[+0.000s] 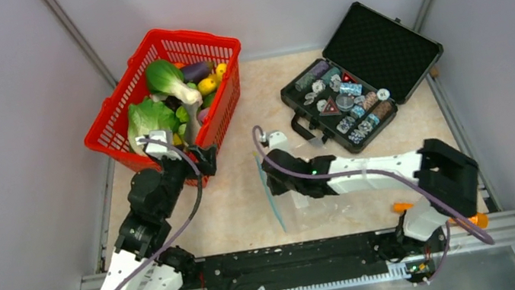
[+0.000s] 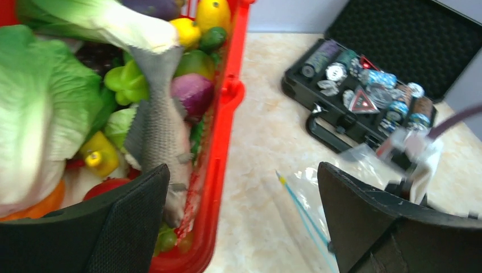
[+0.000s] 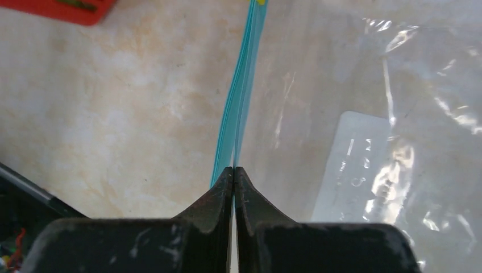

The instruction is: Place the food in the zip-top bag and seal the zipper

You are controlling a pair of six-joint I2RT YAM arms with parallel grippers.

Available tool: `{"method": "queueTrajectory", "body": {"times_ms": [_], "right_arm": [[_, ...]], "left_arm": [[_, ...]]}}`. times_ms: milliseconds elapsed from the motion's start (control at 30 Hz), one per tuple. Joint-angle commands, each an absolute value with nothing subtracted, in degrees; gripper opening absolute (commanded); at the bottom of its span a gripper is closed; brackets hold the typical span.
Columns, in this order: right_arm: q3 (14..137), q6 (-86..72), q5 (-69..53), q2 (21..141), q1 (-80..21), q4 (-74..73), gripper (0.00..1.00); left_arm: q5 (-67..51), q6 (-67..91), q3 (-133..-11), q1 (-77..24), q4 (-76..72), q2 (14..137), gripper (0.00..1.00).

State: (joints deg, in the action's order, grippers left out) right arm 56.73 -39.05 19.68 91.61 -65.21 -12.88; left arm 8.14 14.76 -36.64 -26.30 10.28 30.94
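The bag is only partly lifted with its zipper nearly shut [image 3: 243,95], so the robot's right gripper should raise the bag further while the left gripper first pulls the zipper's free side [image 3: 226,135] open.
The food [image 1: 168,81] lies piled in a red mesh basket [image 1: 216,43]: leafy greens, a purple eggplant and yellow pieces, with a grey fish [image 2: 156,125] among them. The clear zip-top bag [image 1: 303,211] is partly lifted by its zipper edge, white label [image 3: 358,165] facing up. My right gripper [image 3: 234,169] is shut on the light-blue zipper [image 3: 241,85] at the bag's left edge. My left gripper [image 2: 243,170] hangs open over the basket's near right corner [image 2: 227,114], nothing between its fingers. The zipper [image 2: 301,207] also shows beside its right finger.
An open black case [image 1: 360,79] of small silvery trinkets sits at the back right. An orange stick-like tool [image 1: 402,207] lies by the right arm's base. Grey walls close in both sides of the table.
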Motion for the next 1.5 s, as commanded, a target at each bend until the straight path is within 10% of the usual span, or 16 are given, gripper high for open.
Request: {"method": "queueTrajectory", "body": {"times_ms": [0,400,1467], "right_arm": [[51.75,-40.58,17.01,81.96,-60.55,-4.39,0.00],[45.80,-43.50,21.80,71.33,-56.98,-0.56,0.00],[44.42,-43.69,23.01,70.43,-56.91,0.23,0.00]], "left_arm": [[-4.30,14.49,-37.76,-26.45,9.02,32.36,0.99],[-28.85,13.62,-40.73,-29.89,10.10,48.24,0.97],[32.76,6.58,-51.06,-34.65,32.03,56.82,0.99]]}}
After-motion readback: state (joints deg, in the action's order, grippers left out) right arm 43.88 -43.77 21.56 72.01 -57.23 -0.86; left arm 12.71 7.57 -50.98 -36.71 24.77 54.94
